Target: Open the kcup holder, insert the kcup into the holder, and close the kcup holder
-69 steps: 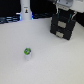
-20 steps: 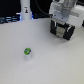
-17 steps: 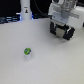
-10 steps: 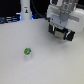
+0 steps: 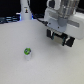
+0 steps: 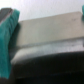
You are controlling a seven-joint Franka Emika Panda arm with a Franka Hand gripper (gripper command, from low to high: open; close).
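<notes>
I should expect to find other kcups already in the holder when I bring the kcup there, because pale spots (image 5: 69, 42) show at the black kcup holder's front (image 5: 62, 38).
The kcup (image 5: 27, 51), a small white pod with a green top, stands upright on the white table, towards the exterior view's left. My gripper (image 5: 58, 38) hangs at the exterior view's upper right, far from the kcup, with its two dark fingers apart and the kcup holder between them. It is right over the black kcup holder, which the arm mostly hides in the exterior view. In the wrist view the holder's flat greyish top (image 6: 50, 31) fills the picture, very close and blurred. Two teal finger pads show beside it.
The white table (image 5: 20, 70) spreads around the kcup. A white upright stand (image 5: 24, 9) is at the back, with a dark background behind it.
My arm has moved down over the kcup holder, mostly covering it, and has moved it towards the front. The kcup has not moved.
</notes>
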